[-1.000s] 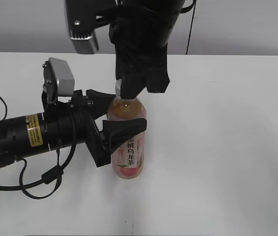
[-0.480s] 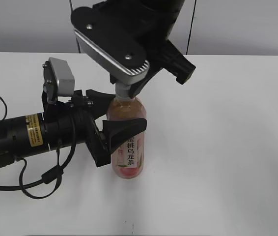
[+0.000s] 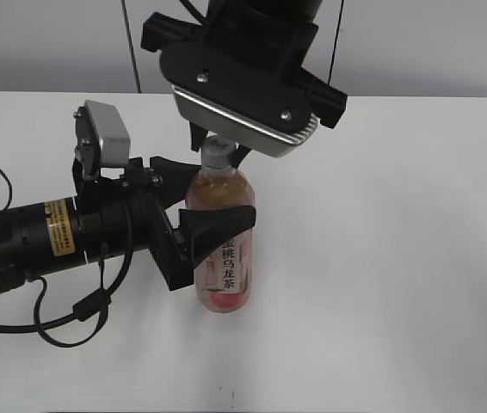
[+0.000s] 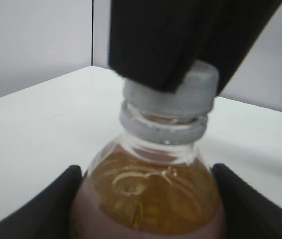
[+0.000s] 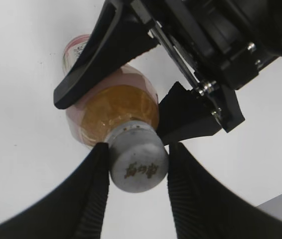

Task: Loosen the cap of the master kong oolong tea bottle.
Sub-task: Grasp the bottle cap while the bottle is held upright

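Note:
I should open my right gripper, lift it clear, turn it back and grab the cap (image 3: 218, 152) again, because the cap is still on the bottle's neck (image 3: 218, 171) and my right gripper is turned far round.
The master kong oolong tea bottle (image 3: 225, 267) stands upright on the white table, amber tea inside, pink-and-white label facing front. My left gripper (image 3: 209, 196) comes in from the left and is shut on the bottle's upper body; the left wrist view shows the bottle's shoulder (image 4: 146, 194) held between both fingers. My right gripper (image 3: 218, 157) reaches down from above and is shut on the cap (image 3: 217, 151). In the right wrist view the cap (image 5: 137, 167), with dark print on top, sits between the two ribbed fingers (image 5: 138, 147). The cap (image 4: 181, 92) also shows in the left wrist view.
The white table (image 3: 398, 258) stretches to the right and front of the bottle. The left arm's black body and cable (image 3: 80, 314) lie along the left side. A grey wall (image 3: 450, 43) stands behind the table's far edge.
My right wrist has turned about the cap, swinging its camera housing round to the front. The bottle and the left gripper have stayed in place.

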